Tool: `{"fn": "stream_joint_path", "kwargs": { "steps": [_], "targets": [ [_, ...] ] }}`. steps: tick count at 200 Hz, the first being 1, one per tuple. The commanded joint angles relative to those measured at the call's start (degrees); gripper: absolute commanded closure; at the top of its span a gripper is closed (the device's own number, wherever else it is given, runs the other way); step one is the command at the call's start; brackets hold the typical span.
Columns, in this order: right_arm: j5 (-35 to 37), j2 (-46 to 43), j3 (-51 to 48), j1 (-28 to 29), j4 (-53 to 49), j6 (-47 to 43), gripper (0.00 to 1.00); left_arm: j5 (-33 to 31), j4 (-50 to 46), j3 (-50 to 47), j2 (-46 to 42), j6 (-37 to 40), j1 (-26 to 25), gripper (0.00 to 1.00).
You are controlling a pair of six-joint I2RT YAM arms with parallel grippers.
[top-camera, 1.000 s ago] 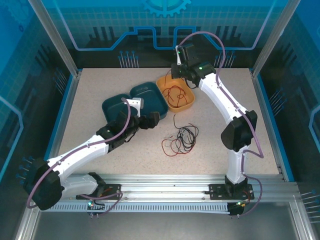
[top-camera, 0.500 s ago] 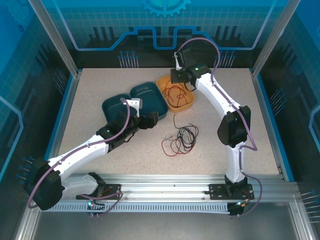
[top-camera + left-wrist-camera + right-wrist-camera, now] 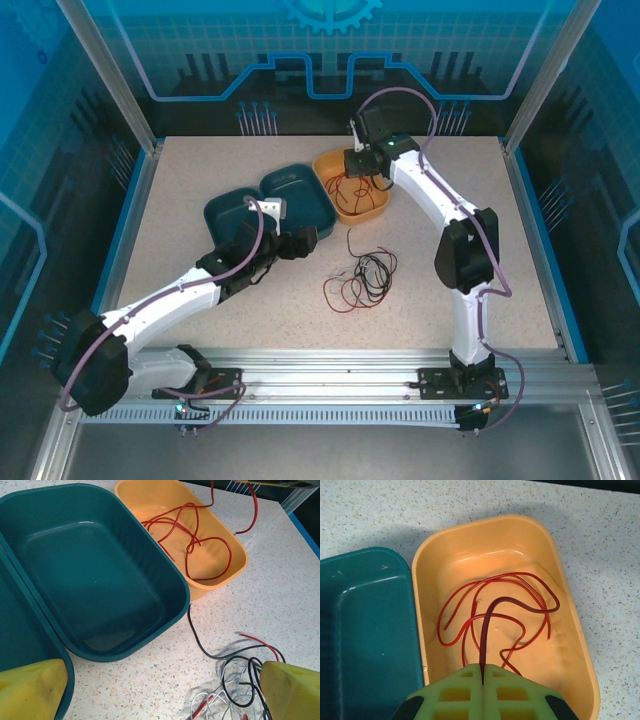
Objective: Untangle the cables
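My right gripper is holding part of the red cable, and the red cable's loops (image 3: 470, 622) lie inside the orange tray. It should keep lowering that part until it nears the tray's bottom (image 3: 496, 631), then let go.
A red cable (image 3: 520, 575) lies looped in the orange tray (image 3: 470, 565), and one end of it rises into my right gripper (image 3: 482, 672), which is shut on it just above the tray (image 3: 375, 205). The other cables, black, whitish and red, lie in a tangle (image 3: 362, 280) on the table in front of the trays. My left gripper (image 3: 305, 240) stands open, low over the table between the teal tray (image 3: 296, 195) and the tangle (image 3: 240, 675). Its yellow fingertips (image 3: 30, 690) have nothing between them.
A second teal tray (image 3: 232, 212) sits left of the first, touching it. Both teal trays (image 3: 95, 570) are bare inside. A black strand (image 3: 195, 630) runs from the tangle toward the orange tray's (image 3: 150, 495) near corner. Raised blue edges border the table.
My right gripper has moved well down over the orange tray, still holding the red cable. The left arm has barely moved.
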Motion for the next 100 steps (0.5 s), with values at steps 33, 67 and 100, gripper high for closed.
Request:
{"fn": "stream_joint_path", "kwargs": {
  "steps": [33,67,100],
  "targets": [
    [-1.73,1.94,-2.24,-0.74,0.28,0.84,1.0,0.84,0.76,-0.34,0.69,-1.49,0.59,0.01],
    [-2.02,2.62,-3.2,-0.66,0.68,1.37,1.0,1.02,0.78,-0.27,1.21,-1.66,0.57,0.01],
    [-2.31,3.67,-3.4,-0.57,0.62,1.79,1.0,1.28,0.84,0.22,1.62,-1.75,0.64,0.01]
  ]
}}
